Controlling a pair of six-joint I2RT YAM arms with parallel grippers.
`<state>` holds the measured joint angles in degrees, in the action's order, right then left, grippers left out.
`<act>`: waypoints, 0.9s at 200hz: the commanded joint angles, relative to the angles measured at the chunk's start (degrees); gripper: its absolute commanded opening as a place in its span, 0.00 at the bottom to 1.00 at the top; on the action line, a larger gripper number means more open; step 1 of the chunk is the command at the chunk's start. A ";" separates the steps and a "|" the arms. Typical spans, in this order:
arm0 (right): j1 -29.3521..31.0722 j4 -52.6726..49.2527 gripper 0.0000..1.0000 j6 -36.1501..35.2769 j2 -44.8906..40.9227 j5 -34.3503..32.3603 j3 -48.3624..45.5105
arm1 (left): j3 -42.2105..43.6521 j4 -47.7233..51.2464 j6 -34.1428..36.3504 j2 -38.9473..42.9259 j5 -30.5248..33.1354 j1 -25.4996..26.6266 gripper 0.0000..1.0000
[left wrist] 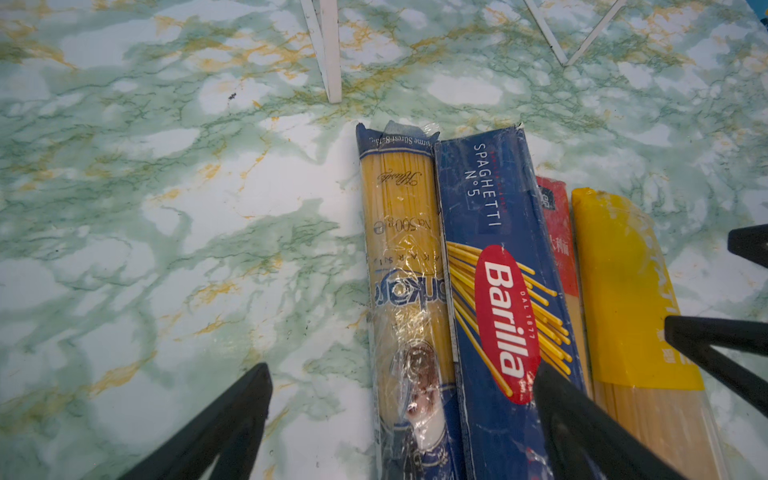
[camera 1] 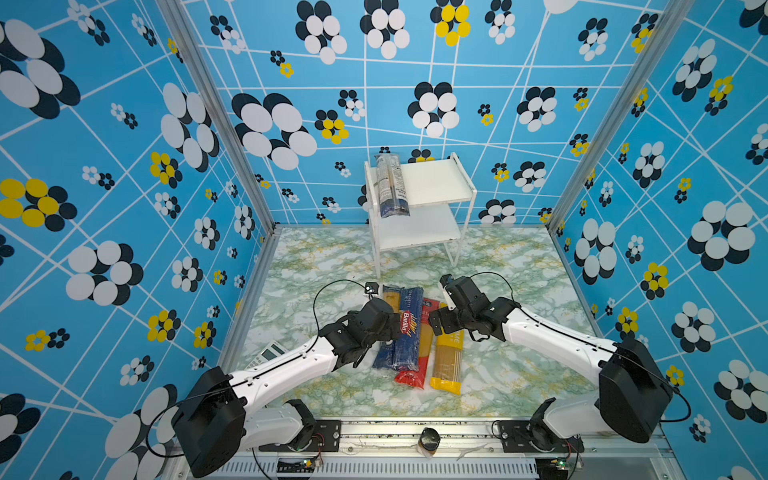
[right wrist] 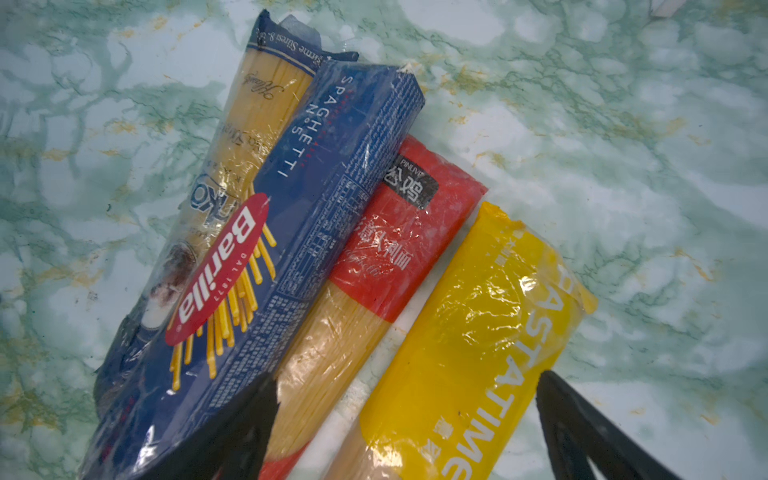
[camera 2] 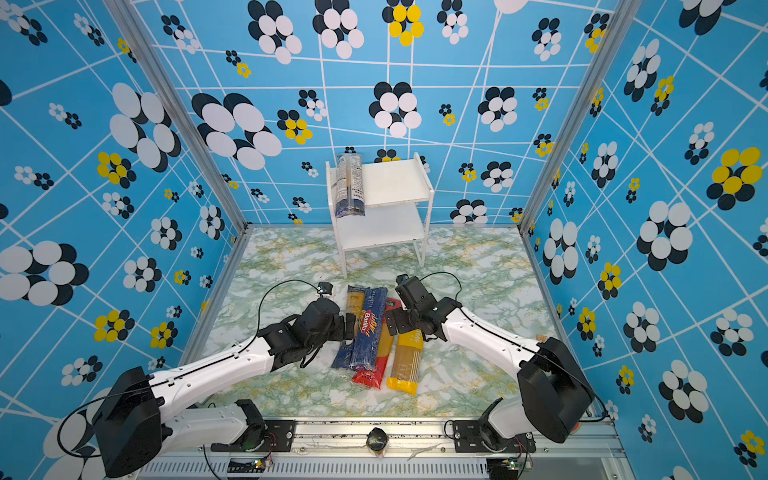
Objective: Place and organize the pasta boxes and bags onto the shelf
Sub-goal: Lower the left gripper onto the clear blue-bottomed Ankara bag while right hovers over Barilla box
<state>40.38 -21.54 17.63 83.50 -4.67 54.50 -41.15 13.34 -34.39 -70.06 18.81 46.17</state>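
Observation:
Next, my right gripper pushes the Barilla pack away (camera 2: pixel 369 325) first, because the Barilla pack lies tight (camera 2: pixel 363 301) against the clear bag and blocks my left gripper's finger.
Several long pasta packs lie side by side mid-table: a clear and dark-blue bag (left wrist: pixel 399 249), a dark-blue Barilla pack (camera 1: pixel 409 328), a red-ended bag (right wrist: pixel 399 249) and a yellow-ended bag (camera 1: pixel 449 361). My left gripper (left wrist: pixel 399 382) hovers open over the clear bag and the Barilla pack, one finger (left wrist: pixel 552 399) above the Barilla. My right gripper (right wrist: pixel 403 388) hovers open, its jaws either side of the red-ended and yellow-ended bags. The white two-tier shelf (camera 1: pixel 436 180) stands at the back. Another clear and dark-blue bag (camera 1: pixel 390 187) lies on the left of its top board.
A grey calculator (camera 1: pixel 268 353) lies partly under my left arm near the left wall. A round dark-lidded jar (camera 1: pixel 429 440) sits on the front rail. The shelf's thin legs (left wrist: pixel 328 50) stand just beyond the packs. Patterned walls enclose three sides.

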 commanded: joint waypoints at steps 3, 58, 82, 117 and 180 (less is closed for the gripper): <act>0.48 2.95 0.99 1.96 1.77 3.18 1.75 | 1.92 1.67 -3.10 -0.60 -1.67 0.69 0.99; 3.34 6.26 0.99 5.04 4.70 5.63 2.73 | 4.97 5.37 -6.88 0.72 -1.34 1.68 0.99; 5.83 6.29 0.99 5.31 6.63 4.83 4.03 | 7.82 6.49 -8.11 3.20 -0.96 2.04 0.99; 10.08 1.18 0.99 4.65 11.70 -1.32 9.95 | 10.18 7.41 -9.33 7.04 0.58 2.03 0.99; 13.06 -10.61 0.99 3.90 21.88 -10.34 20.46 | 12.30 7.18 -10.26 9.07 1.68 2.03 0.99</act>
<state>53.25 -24.73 21.69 102.80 -9.65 72.53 -30.17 19.35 -43.77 -61.73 18.92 48.03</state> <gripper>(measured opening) 0.991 0.992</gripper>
